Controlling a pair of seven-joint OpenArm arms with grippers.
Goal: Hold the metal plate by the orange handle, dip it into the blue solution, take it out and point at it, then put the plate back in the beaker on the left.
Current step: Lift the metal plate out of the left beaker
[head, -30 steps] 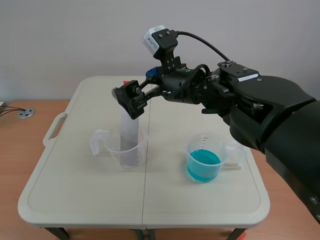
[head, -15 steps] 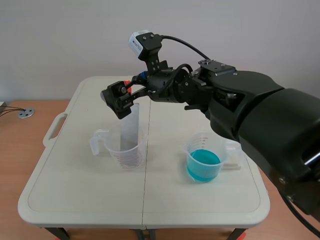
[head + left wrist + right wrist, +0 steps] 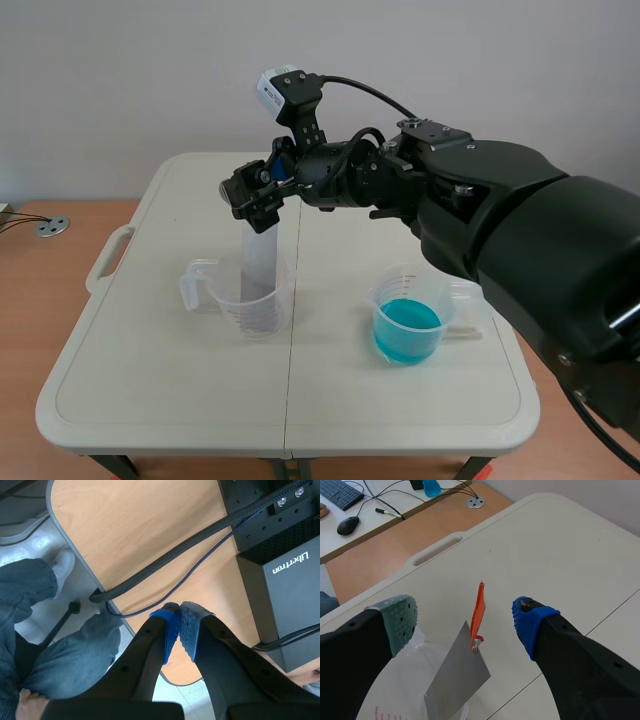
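Note:
My gripper will lift the orange handle; the metal plate point(image 3: 259, 262) should slide free, leaving its beaker standing, since the plate leans loose in the beaker's wide opening point(image 3: 226, 282).
The metal plate point(image 3: 258, 262) stands tilted in the clear left beaker point(image 3: 250, 305), its orange handle point(image 3: 478, 614) clipped to the middle of its top edge. My right gripper point(image 3: 257, 194) hovers at the plate's top and is open. In the right wrist view the right gripper point(image 3: 465, 622) has the handle between its fingers, touching neither the grey-green pad point(image 3: 400, 622) nor the blue pad point(image 3: 530, 622). The plate point(image 3: 457, 677) hangs below the handle. The beaker of blue solution point(image 3: 408, 322) stands to the right. My left gripper point(image 3: 179, 622) is shut on nothing, off the table.
The white folding table point(image 3: 150, 400) has a carry handle point(image 3: 108, 258) at its left edge. The left wrist view looks down on a wooden desk point(image 3: 150, 535), cables point(image 3: 175, 555), a black box point(image 3: 287, 580) and a person's jeans-clad legs point(image 3: 30, 610).
My right gripper swung left of the plate's top, then came back right and down, and it now straddles the orange handle. The plate and both beakers have not moved.

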